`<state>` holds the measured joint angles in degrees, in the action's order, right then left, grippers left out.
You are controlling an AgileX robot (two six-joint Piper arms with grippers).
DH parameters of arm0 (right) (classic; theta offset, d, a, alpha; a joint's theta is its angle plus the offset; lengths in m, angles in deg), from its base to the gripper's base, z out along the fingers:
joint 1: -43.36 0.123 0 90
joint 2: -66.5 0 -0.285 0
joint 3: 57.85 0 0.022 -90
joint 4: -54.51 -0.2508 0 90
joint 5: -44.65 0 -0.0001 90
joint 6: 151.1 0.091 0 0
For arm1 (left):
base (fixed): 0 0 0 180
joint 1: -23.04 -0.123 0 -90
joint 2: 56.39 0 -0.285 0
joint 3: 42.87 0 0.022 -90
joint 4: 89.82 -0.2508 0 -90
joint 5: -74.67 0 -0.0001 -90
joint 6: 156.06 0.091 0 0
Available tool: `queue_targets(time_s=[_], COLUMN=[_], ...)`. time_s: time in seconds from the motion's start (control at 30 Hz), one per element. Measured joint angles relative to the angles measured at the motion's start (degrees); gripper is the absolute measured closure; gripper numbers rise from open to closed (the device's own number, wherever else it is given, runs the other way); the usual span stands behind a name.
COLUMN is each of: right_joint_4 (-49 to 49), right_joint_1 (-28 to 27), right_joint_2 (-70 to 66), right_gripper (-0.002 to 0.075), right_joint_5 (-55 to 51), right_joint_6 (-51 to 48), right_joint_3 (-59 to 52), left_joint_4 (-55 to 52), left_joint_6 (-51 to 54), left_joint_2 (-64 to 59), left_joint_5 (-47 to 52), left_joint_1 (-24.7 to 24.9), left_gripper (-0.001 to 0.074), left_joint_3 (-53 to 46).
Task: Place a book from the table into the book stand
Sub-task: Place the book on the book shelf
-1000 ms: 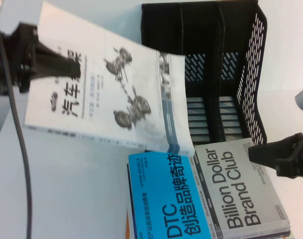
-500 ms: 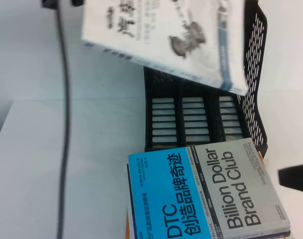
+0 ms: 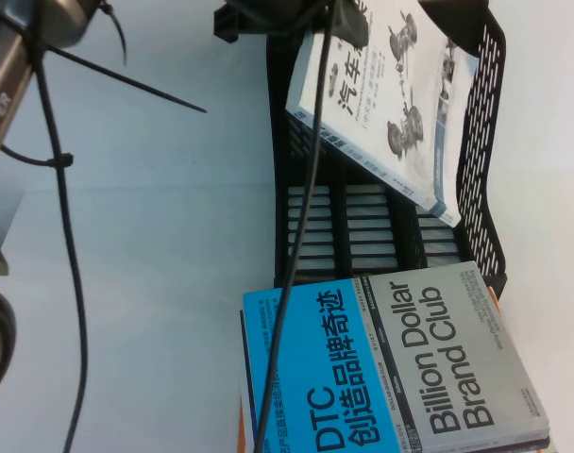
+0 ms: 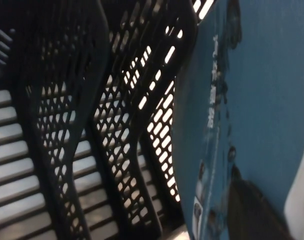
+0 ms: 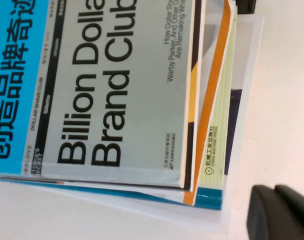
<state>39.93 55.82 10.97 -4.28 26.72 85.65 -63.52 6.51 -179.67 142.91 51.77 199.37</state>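
Note:
The white-grey book's lower corner (image 3: 451, 217) sits in the stand's end slot, so my left gripper should go on tilting the book toward the stand's outer side (image 3: 480, 179) until the book is upright.
My left gripper (image 3: 311, 21) is at the top of the high view, shut on the upper edge of the white-grey book (image 3: 391, 94). The book hangs tilted over the black book stand (image 3: 311, 241), its lower corner down in the rightmost slot. In the left wrist view the book's teal back cover (image 4: 257, 90) fills one side, with one dark finger (image 4: 252, 210) pressed on it and the stand's perforated dividers (image 4: 117, 100) beside it. My right gripper (image 5: 282, 212) is out of the high view; its wrist view shows it shut and empty over the white table (image 5: 287, 100).
The blue-and-grey DTC / Billion Dollar Brand Club book (image 3: 391, 368) tops a stack of books (image 5: 212, 150) in front of the stand. My left arm's cable (image 3: 65, 236) hangs over the bare table (image 3: 174, 283) at the left.
My left arm has carried the book from the left up and rightward over the stand and lowered its corner into the rightmost slot. My right gripper has left the high view.

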Motion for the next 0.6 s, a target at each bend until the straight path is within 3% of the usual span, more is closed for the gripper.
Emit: queue_targets(time_s=[0.6], right_joint_4=[0.5], right_joint_1=[0.0], right_joint_2=[0.3], right_gripper=[0.0729], right_joint_5=[-0.9], right_joint_6=[2.2], right_joint_3=[0.0], left_joint_4=[-10.0], left_joint_6=[-10.9], left_joint_2=[-5.2], left_joint_5=[-3.4], left_joint_1=[4.5], left_gripper=[0.0615], left_joint_3=[0.6])
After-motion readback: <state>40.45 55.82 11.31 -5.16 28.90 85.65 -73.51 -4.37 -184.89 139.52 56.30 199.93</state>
